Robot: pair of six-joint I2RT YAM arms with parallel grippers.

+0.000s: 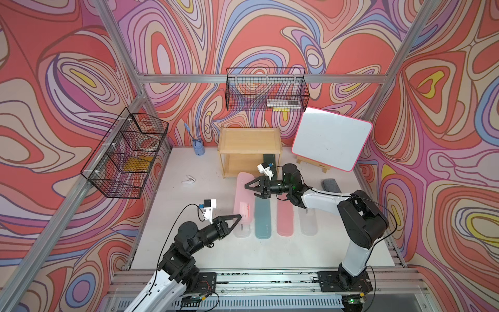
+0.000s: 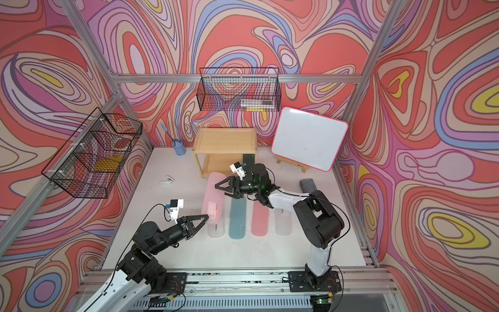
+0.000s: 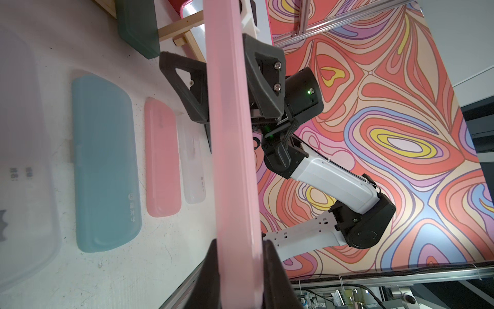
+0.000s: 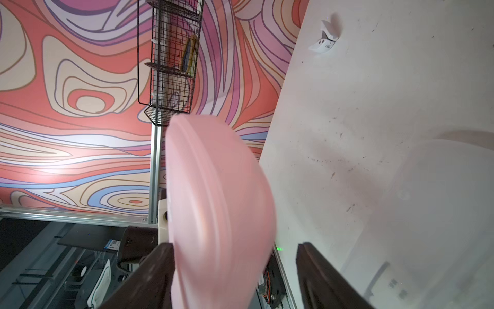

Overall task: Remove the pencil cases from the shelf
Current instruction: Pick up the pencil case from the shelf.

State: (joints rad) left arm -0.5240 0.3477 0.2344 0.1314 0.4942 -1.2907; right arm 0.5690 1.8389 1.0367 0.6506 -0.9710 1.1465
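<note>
My right gripper should steady the pink pencil case at its far end (image 1: 245, 178) while my left gripper, which holds the case (image 1: 242, 200) flat by its long side, takes it across its width.
My left gripper (image 1: 237, 216) (image 3: 240, 243) is shut on the near end of a pink pencil case (image 1: 243, 194) (image 2: 213, 197) (image 3: 232, 133), holding it flat by its long side above the table. My right gripper (image 1: 251, 190) (image 4: 235, 244) straddles its far end (image 4: 219, 187), open: one finger touches the case, the other stands apart. Flat on the table lie a whitish case (image 1: 241, 232), a teal one (image 1: 262, 218), a pink one (image 1: 285, 218) and another whitish one (image 1: 307, 221). A dark green case (image 1: 270, 161) (image 3: 136, 26) sticks out of the lower tier of the wooden shelf (image 1: 248, 140), whose top tray is bare.
A grey fuzzy block (image 1: 330, 185) lies behind my right arm. A pink-rimmed whiteboard (image 1: 332, 137) leans at the back right. A blue pen cup (image 1: 199, 148) and a white clip (image 1: 189, 180) sit left of the shelf. Black wire baskets (image 1: 127, 156) (image 1: 266, 89) hang on the walls.
</note>
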